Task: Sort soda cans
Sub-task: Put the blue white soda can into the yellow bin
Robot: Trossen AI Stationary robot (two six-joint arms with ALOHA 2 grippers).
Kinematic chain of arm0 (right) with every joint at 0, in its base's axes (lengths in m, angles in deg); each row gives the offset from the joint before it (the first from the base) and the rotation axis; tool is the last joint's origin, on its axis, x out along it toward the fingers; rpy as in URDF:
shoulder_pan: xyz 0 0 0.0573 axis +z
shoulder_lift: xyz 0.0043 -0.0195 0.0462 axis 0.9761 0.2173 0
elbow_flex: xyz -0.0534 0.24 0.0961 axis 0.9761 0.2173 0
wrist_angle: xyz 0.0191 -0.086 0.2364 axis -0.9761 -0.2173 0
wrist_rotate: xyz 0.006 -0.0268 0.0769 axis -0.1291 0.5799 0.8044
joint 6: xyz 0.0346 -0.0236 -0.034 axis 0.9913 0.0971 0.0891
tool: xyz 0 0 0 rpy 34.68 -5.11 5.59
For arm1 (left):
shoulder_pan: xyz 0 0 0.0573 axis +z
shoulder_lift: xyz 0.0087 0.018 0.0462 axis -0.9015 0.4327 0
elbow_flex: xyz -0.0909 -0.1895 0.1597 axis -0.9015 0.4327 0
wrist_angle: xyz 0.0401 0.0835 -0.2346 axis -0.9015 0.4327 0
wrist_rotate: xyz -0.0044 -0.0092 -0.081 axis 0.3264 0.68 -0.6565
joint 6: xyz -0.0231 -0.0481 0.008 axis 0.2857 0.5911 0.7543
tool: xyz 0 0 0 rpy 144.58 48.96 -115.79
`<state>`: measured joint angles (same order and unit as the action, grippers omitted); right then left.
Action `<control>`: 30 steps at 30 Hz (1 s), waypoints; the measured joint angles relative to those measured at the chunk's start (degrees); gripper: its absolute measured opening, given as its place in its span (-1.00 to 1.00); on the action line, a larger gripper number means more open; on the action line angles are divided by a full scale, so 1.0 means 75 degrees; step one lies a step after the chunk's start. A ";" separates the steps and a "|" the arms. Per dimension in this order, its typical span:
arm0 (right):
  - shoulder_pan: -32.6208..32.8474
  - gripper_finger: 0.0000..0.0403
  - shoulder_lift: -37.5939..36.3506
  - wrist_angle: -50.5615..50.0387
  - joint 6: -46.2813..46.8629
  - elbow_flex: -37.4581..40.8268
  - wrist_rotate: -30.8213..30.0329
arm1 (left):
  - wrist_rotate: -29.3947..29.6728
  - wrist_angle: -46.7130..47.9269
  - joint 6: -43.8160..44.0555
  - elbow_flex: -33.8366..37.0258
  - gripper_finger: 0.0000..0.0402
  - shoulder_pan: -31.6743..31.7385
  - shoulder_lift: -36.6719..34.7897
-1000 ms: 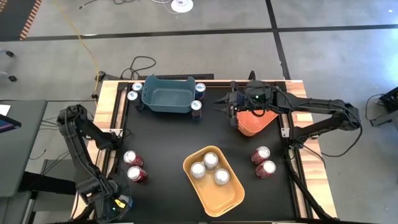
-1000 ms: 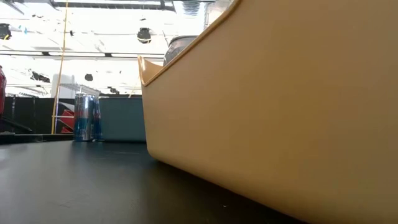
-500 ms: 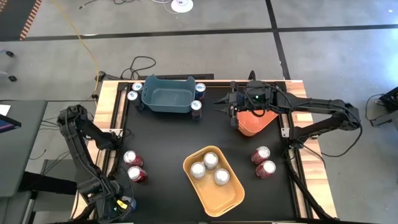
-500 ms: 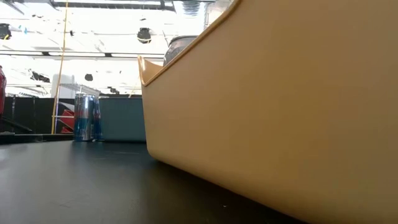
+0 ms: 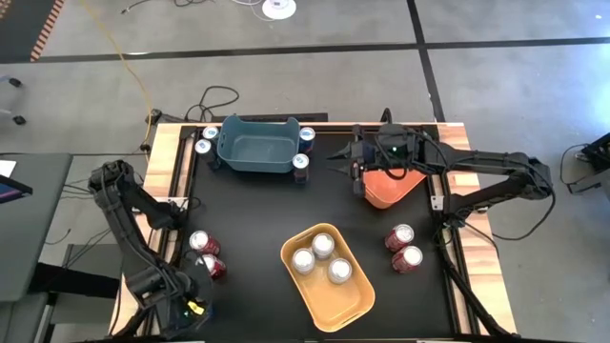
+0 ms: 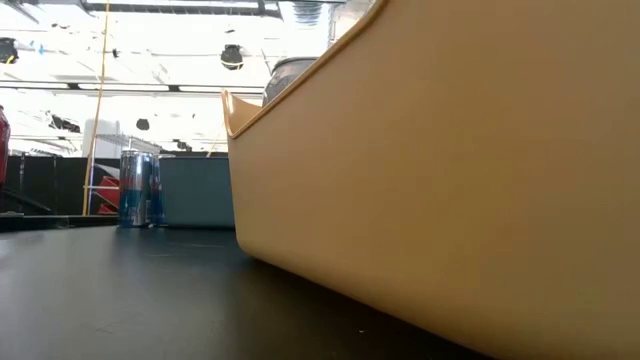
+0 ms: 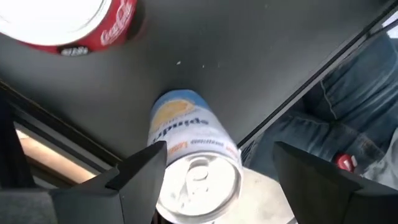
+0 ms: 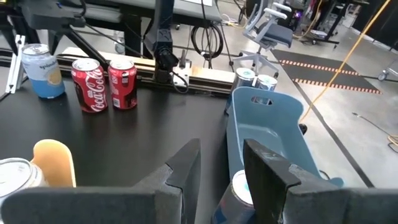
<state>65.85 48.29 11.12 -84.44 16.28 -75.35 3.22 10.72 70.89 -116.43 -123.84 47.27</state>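
Note:
The pale blue can's top is much nearer to one finger. My left gripper should open wider and center itself around the can's body before it lifts.
A pale blue can stands upright near the table's front left corner, also seen as the pale blue can in the right wrist view. My left gripper is open and points down over it, one finger on either side of its top. In the high view my left gripper hides that can. Two red cans stand just beyond it. Three silver-topped cans sit in the yellow bin. Blue cans stand around the teal bin. My right gripper is open and holds nothing, beside the orange bin. My left gripper comes at the pale blue can from above, the can's top between its fingers. One finger lies at the can's upper side, and the other finger stands clear of it. Whether the near finger touches the can, I cannot tell.
Two more red cans stand at the right, in front of the orange bin. A person's leg shows just past the table's near edge. The yellow bin's wall fills most of the low view. Bare black table lies between the bins.
My left gripper has swung a little toward the table's right near the front left corner and has turned somewhat. Its arm now covers part of the nearer red can in the high view. The cans and bins stay where they were.

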 joint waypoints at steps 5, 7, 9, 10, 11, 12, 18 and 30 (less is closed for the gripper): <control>0.0048 -0.32 0.0000 -0.0003 -0.0107 0.0000 0.0023 | -0.0031 0.0045 -0.0045 0.0000 0.58 0.0100 -0.0003; 0.0047 -0.32 0.0000 -0.0002 -0.0172 0.0000 0.0023 | -0.0038 0.0086 -0.0184 0.0000 0.66 0.0097 -0.0003; 0.0047 -0.32 0.0000 -0.0003 -0.0183 0.0000 0.0021 | -0.0106 0.0093 -0.0217 0.0000 0.75 0.0095 -0.0003; 0.0047 -0.32 0.0000 -0.0003 -0.0194 0.0000 0.0022 | -0.0204 0.0125 -0.0197 0.0000 0.79 0.0095 -0.0003; 0.0047 -0.32 0.0000 -0.0004 -0.0201 0.0000 0.0023 | -0.0287 0.0161 -0.0163 0.0000 0.83 0.0095 -0.0003; 0.0047 -0.32 0.0000 -0.0004 -0.0217 0.0000 0.0023 | -0.0397 0.0173 -0.0154 0.0000 0.86 0.0098 -0.0003; 0.0046 -0.32 0.0000 -0.0017 -0.0267 0.0000 0.0023 | -0.0976 0.0218 0.0193 -0.0003 0.94 -0.0093 -0.0006; 0.0047 -0.32 0.0000 -0.0037 -0.0394 0.0000 0.0022 | -0.0683 -0.0750 0.0404 0.0953 0.94 -0.0397 -0.0012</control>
<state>66.20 48.29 10.85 -87.40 16.28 -75.19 -1.91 5.10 73.92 -109.29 -126.82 47.19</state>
